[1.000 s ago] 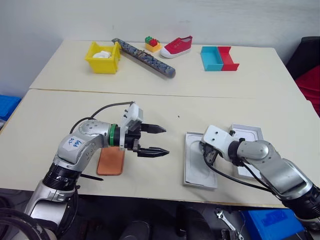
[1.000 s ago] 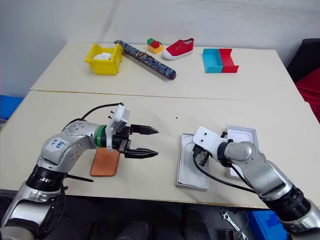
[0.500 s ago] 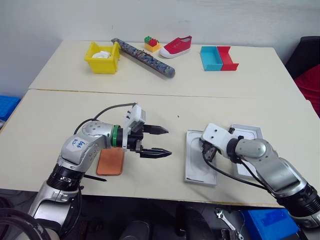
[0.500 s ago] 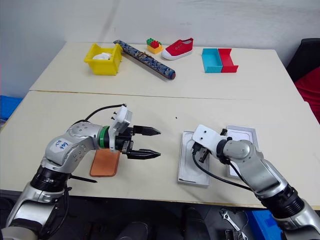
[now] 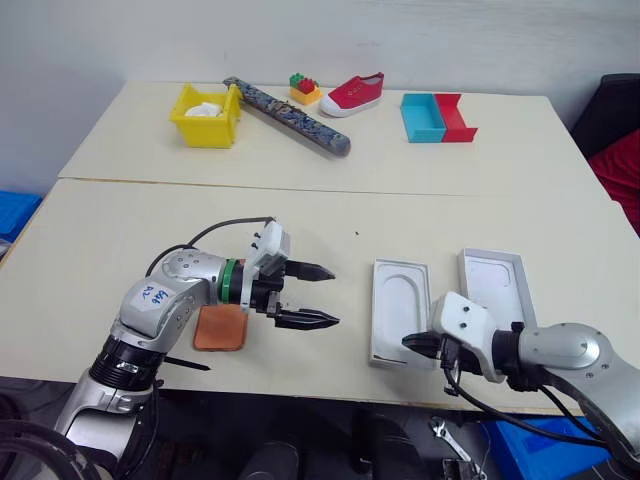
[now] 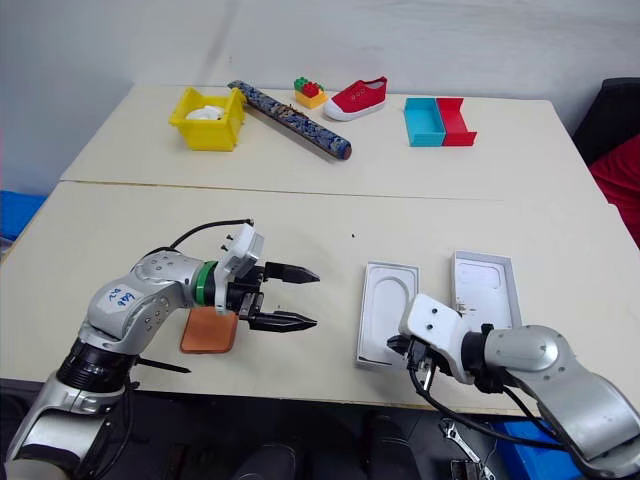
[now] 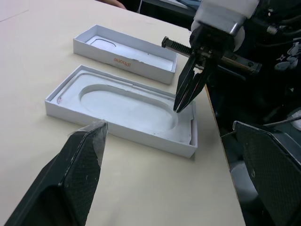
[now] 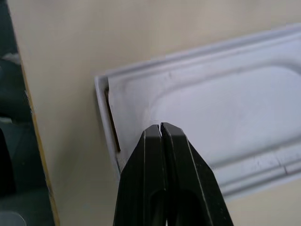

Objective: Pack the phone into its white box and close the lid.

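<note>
The orange phone [image 5: 220, 329] will come to rest flat over the white box's oval hollow [image 5: 402, 308], inside the white box's sides, when I lower it, because the hollow ends short of those sides.
The orange phone [image 5: 220, 328] lies flat on the table, partly under my left wrist. My left gripper [image 5: 335, 295] hovers just right of it, open and empty, pointing at the white box [image 7: 117, 135]. A flat white insert [image 5: 400, 312] with an oval recess lies in that box. The lid [image 5: 495, 285], a white tray, lies open side up just right of the box. My right gripper [image 5: 408, 343] is shut and empty, with its tips [image 8: 160, 127] above the box's near corner at the table's front edge.
On the far table stand a yellow bin [image 5: 205, 115], a patterned tube [image 5: 288, 115], toy bricks [image 5: 304, 88], a red shoe [image 5: 355, 92] and blue [image 5: 424, 117] and red [image 5: 459, 115] trays. The table's front edge runs close below the box.
My right gripper has drawn back from over the box towards the table's front edge, uncovering the insert and the lid. The left gripper has stayed where it was, still open.
</note>
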Robot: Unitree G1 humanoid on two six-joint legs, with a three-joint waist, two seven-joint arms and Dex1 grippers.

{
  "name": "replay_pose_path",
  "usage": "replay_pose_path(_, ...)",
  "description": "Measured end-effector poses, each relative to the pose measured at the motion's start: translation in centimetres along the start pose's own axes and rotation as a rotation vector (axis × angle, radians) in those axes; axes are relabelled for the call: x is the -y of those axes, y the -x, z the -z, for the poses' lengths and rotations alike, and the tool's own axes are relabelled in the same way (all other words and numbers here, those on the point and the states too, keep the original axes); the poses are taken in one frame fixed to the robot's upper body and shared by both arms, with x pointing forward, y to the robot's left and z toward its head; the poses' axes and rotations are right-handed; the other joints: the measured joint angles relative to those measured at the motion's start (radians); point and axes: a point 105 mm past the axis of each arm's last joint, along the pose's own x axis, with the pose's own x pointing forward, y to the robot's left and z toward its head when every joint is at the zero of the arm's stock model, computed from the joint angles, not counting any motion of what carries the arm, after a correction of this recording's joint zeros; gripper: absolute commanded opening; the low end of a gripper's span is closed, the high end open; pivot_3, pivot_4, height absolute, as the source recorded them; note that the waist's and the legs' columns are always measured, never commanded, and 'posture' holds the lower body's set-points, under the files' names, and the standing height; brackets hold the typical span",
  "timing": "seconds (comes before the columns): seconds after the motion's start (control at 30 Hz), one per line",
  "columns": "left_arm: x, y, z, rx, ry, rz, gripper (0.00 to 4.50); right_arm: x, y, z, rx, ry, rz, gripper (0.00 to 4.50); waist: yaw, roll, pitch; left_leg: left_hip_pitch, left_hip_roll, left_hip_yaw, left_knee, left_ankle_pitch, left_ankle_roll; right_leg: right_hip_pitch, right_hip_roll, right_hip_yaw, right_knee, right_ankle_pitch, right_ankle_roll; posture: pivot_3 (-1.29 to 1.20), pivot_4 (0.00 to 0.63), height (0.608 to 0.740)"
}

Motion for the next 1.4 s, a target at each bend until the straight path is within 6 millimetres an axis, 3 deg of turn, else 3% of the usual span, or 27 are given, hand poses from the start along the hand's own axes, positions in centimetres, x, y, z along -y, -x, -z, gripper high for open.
replay_pose_path(0.17, -0.1, 0.3, 0.3, -0.026, -0.001, -0.014, 4.50, 0.3, -0.4, 0.6, 0.006, 0.046, 0.018, 0.03, 0.003, 0.000, 0.000, 0.000, 0.000, 0.000, 0.000, 0.000, 0.000, 0.000, 0.000, 0.000, 0.000, 0.000, 0.000, 0.00, 0.150, 0.740)
replay_pose_path(0.27, -0.4, 1.5, 1.0, -0.065, 0.051, -0.056, 4.50, 0.1, -0.6, 0.2, 0.050, 0.017, -0.012, 0.03, 0.002, 0.000, 0.000, 0.000, 0.000, -0.001, 0.000, 0.000, 0.000, 0.000, 0.000, -0.001, 0.001, 0.000, 0.000, 0.00, 0.150, 0.740)
replay_pose_path(0.37, -0.7, 3.8, 1.7, -0.081, 0.165, -0.123, 4.50, 0.6, -0.4, -1.8, 0.128, 0.040, -0.031, 0.03, -0.010, 0.001, 0.000, 0.000, 0.000, 0.000, 0.000, 0.000, 0.000, 0.000, 0.001, 0.000, 0.001, 0.000, 0.000, 0.00, 0.150, 0.740)
replay_pose_path(0.5, -1.1, 8.8, 1.7, -0.061, 0.320, -0.262, 4.50, 1.5, -0.7, -6.2, 0.256, 0.144, -0.057, 0.03, -0.025, 0.000, 0.001, 0.000, 0.002, -0.002, -0.001, 0.000, 0.000, 0.000, 0.002, -0.001, 0.001, 0.000, -0.002, 0.00, 0.150, 0.740)
replay_pose_path(0.7, 0.4, 14.9, 4.3, -0.154, 0.527, -0.380, 4.50, 0.8, -5.2, -8.5, 0.301, 0.203, -0.186, 0.03, -0.030, 0.002, 0.001, -0.002, 0.001, -0.001, -0.002, 0.000, 0.000, -0.003, 0.002, -0.002, 0.003, 0.000, -0.002, 0.00, 0.150, 0.740)
replay_pose_path(0.87, 1.7, 18.1, 6.1, -0.197, 0.682, -0.445, 4.50, 0.2, -9.0, -10.6, 0.309, 0.313, -0.257, 0.03, -0.027, 0.002, 0.001, -0.003, 0.000, -0.001, -0.002, 0.000, 0.000, -0.005, 0.002, -0.004, 0.004, 0.000, -0.002, 0.00, 0.150, 0.740)
replay_pose_path(1.07, 1.4, 19.4, 7.6, -0.242, 0.791, -0.548, 4.50, -0.7, -11.8, -12.0, 0.296, 0.397, -0.321, 0.03, -0.037, 0.000, 0.001, -0.005, 0.000, 0.005, -0.002, 0.000, 0.000, -0.011, 0.002, -0.005, 0.009, 0.000, -0.002, 0.00, 0.150, 0.740)
replay_pose_path(1.2, 1.4, 19.1, 7.6, -0.270, 0.836, -0.544, 4.50, -1.2, -13.3, -12.0, 0.273, 0.413, -0.348, 0.03, -0.049, 0.000, 0.000, -0.005, -0.001, 0.007, -0.001, 0.000, 0.000, -0.013, 0.001, -0.005, 0.012, 0.000, -0.003, 0.00, 0.150, 0.740)
replay_pose_path(1.4, 1.1, 17.7, 7.7, -0.301, 0.876, -0.540, 4.50, -2.4, -14.0, -13.1, 0.304, 0.420, -0.403, 0.03, -0.051, 0.005, -0.002, -0.003, -0.002, 0.009, -0.001, 0.000, 0.000, -0.013, 0.000, -0.005, 0.015, 0.000, -0.003, 0.00, 0.150, 0.740)
